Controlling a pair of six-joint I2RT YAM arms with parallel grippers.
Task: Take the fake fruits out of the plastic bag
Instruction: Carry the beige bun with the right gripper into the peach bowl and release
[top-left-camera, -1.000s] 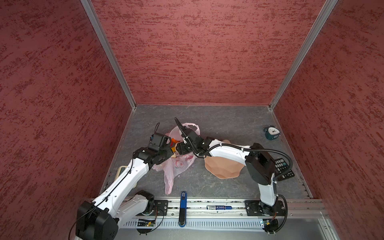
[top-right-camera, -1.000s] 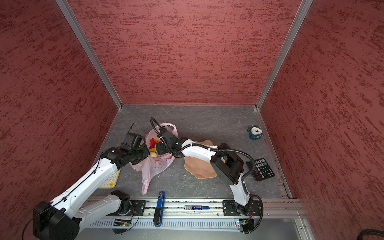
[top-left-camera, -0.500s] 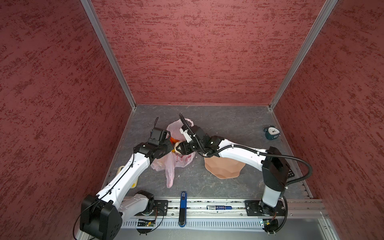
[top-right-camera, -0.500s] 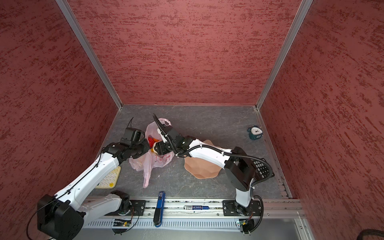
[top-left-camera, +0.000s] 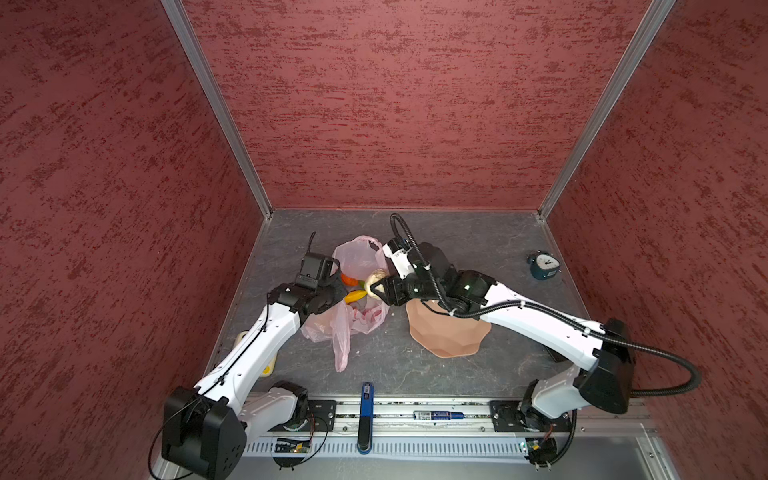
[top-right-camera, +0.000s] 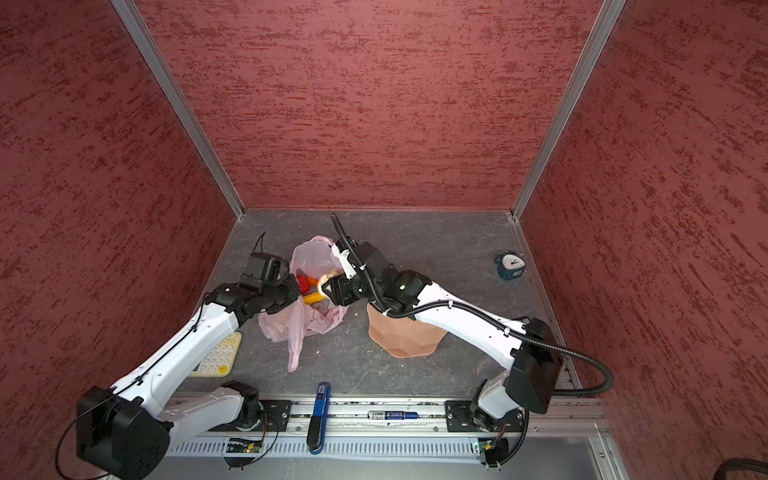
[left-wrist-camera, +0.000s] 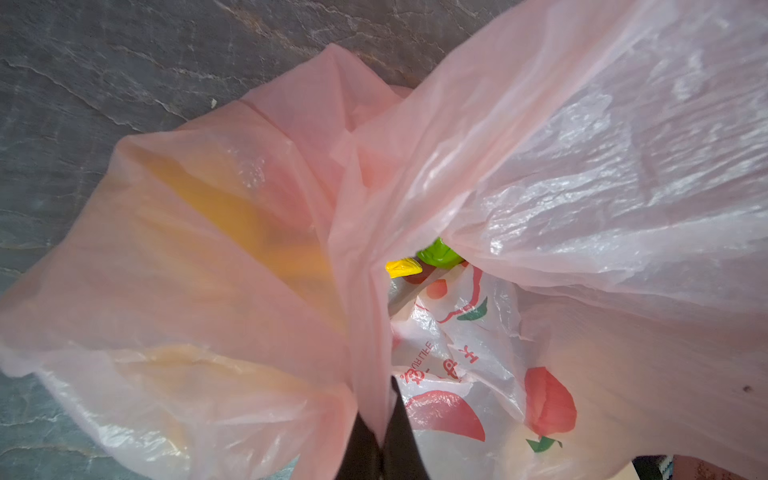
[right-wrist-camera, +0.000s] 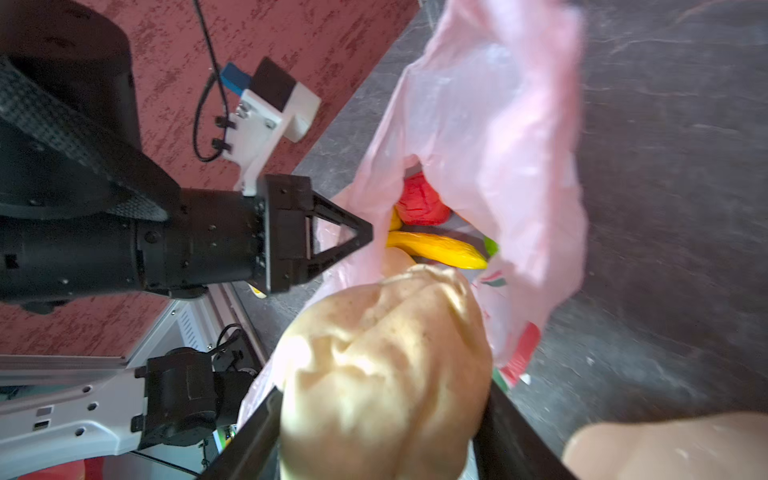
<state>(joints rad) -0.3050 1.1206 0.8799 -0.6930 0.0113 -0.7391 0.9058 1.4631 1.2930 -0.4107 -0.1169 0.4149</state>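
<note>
The cream-beige ball (top-left-camera: 373, 284) is clear of the bag's opening and the peach dish is open beside it, so my right gripper keeps going to the dish's middle (top-left-camera: 447, 326) and lets go there.
The pale pink plastic bag (top-left-camera: 358, 257) (top-right-camera: 312, 254) (left-wrist-camera: 540, 145) (right-wrist-camera: 490, 124) lies crumpled on the grey floor with its mouth held up. My left gripper (top-left-camera: 337, 291) (top-right-camera: 294, 291) (left-wrist-camera: 380, 419) (right-wrist-camera: 369, 233) is shut on the bag's edge. At the mouth, my right gripper (top-left-camera: 376, 287) (top-right-camera: 328, 287) (right-wrist-camera: 382, 415) is shut on a cream-beige lumpy ball (top-left-camera: 375, 276) (top-right-camera: 328, 274) (right-wrist-camera: 386, 357). Inside the bag show a yellow banana (top-left-camera: 355, 296) (right-wrist-camera: 436, 249), a red ball (top-right-camera: 303, 284) (right-wrist-camera: 419, 203) and a green ball (left-wrist-camera: 436, 253).
A peach faceted dish (top-left-camera: 449, 332) (top-right-camera: 405, 336) sits under the right forearm, just right of the bag. A small blue clock (top-left-camera: 543, 265) stands at the back right. A cream keypad (top-right-camera: 218, 355) lies beneath the left arm. A blue tool (top-left-camera: 365, 415) rests on the front rail.
The right arm's elbow has swung out to the right and its gripper has drawn slightly back from the bag mouth with the cream ball. The left gripper has kept its hold on the bag.
</note>
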